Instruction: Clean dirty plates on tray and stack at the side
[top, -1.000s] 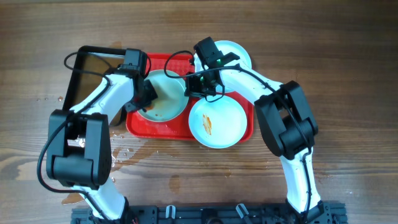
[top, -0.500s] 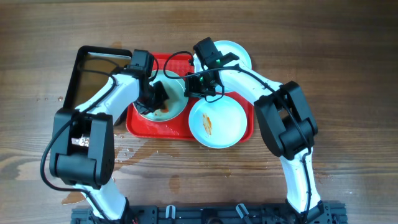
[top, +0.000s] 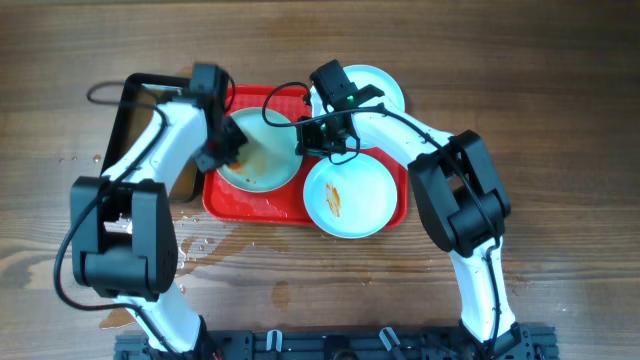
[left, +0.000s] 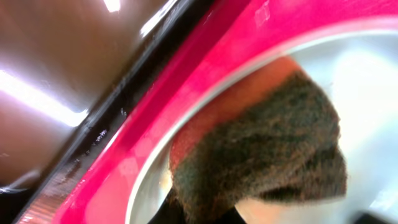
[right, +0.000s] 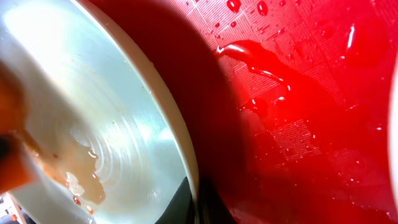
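Observation:
Brownish water (right: 87, 167) still lies in the plate, so next my left gripper dips the sponge in the black pan (top: 187, 180) while my right gripper tips the plate before more scrubbing.
On the red tray (top: 250, 207) one dirty plate (top: 265, 160) stands tilted, with brownish water in it. My right gripper (top: 303, 140) is shut on its right rim; the right wrist view shows the fingers (right: 196, 202) pinching that rim (right: 180, 143). My left gripper (top: 224, 150) is shut on a dark scrubbing sponge (left: 261, 149), lifted just above the plate's left edge. A second plate (top: 348, 195) with orange streaks lies at the tray's front right. A third plate (top: 378, 85) lies at the back right, partly behind the right arm.
A black pan (top: 140, 100) of brownish water stands left of the tray; its rim (left: 118, 102) runs close beside the tray's edge. Water drops lie on the wooden table (top: 205, 245) in front of the tray's left corner.
The left gripper swept the sponge right into the plate's middle, then back to its left edge. The right gripper held the rim without moving.

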